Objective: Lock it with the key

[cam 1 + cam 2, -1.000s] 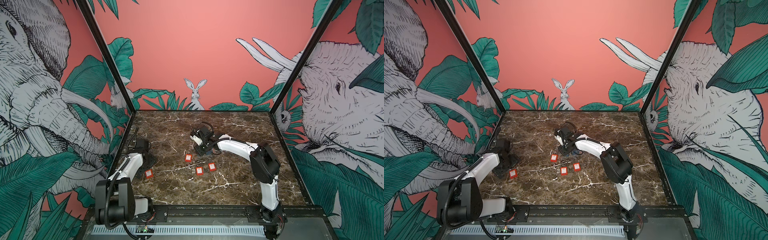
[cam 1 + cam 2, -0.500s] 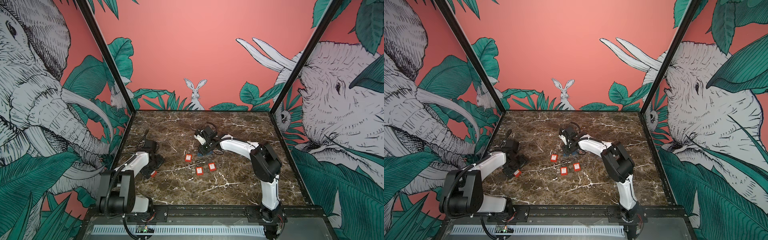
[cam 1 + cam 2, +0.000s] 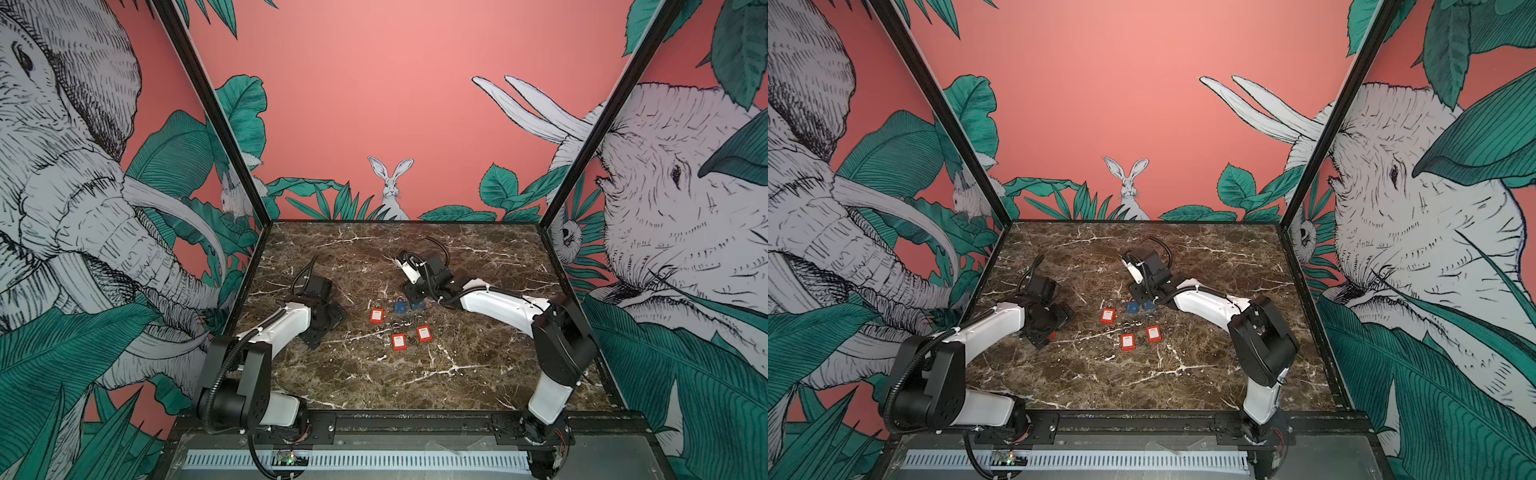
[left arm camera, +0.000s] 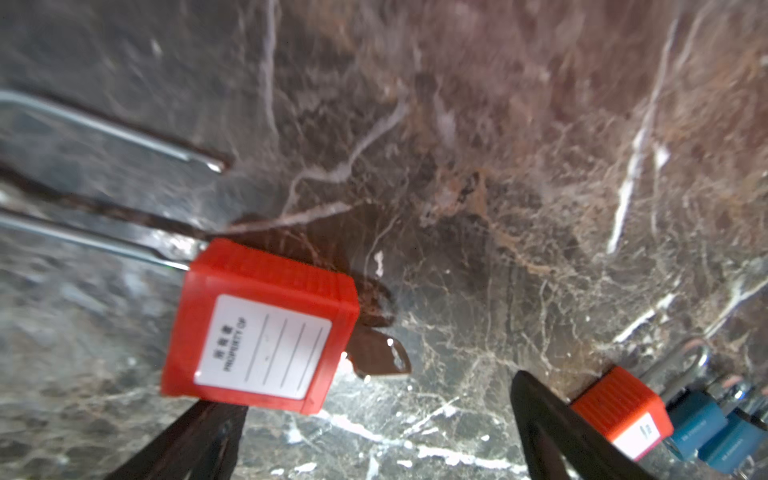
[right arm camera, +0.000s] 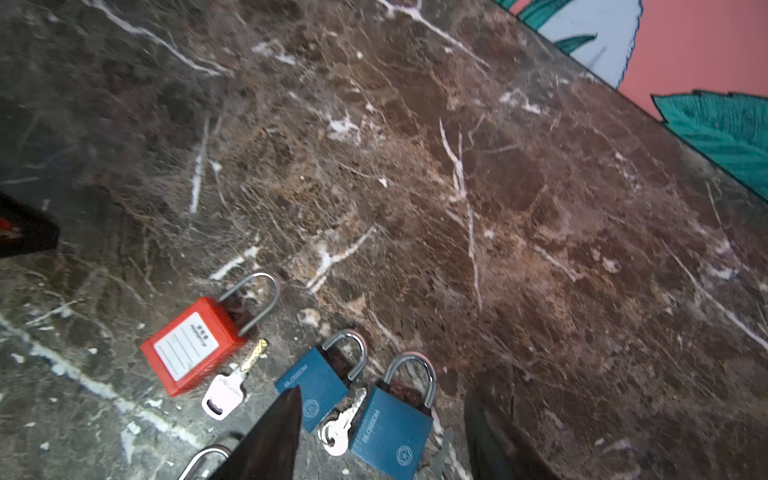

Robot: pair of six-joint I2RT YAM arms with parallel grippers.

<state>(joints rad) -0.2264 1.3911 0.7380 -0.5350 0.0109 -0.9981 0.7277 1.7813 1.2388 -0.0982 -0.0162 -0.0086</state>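
Note:
The red padlock's open shackle [image 4: 104,240] faces away from my right gripper, so my left gripper should move the padlock closer to my right gripper, which should then grab the padlock [image 4: 260,328] by its body.
In the left wrist view a red padlock [image 4: 257,328] lies on the marble with its shackle swung open and a key [image 4: 380,353] in its underside. My left gripper [image 4: 374,436] is open right at it, one fingertip hidden by the body. In a top view only a red sliver of this padlock [image 3: 1052,335] shows under the left gripper [image 3: 328,322]. My right gripper [image 5: 382,440] is open over a blue padlock [image 5: 392,432] lying flat, with a loose key [image 5: 340,424] beside it.
A second blue padlock [image 5: 316,382], a red padlock [image 5: 193,345] and a silver key [image 5: 230,384] lie close by. Two more red padlocks [image 3: 398,341] [image 3: 424,333] lie nearer the front of the marble table [image 3: 374,386]. Printed walls close three sides.
My left arm has swung in from the left wall and now covers the red padlock. My right gripper has shifted slightly and its jaws have widened over the blue padlocks.

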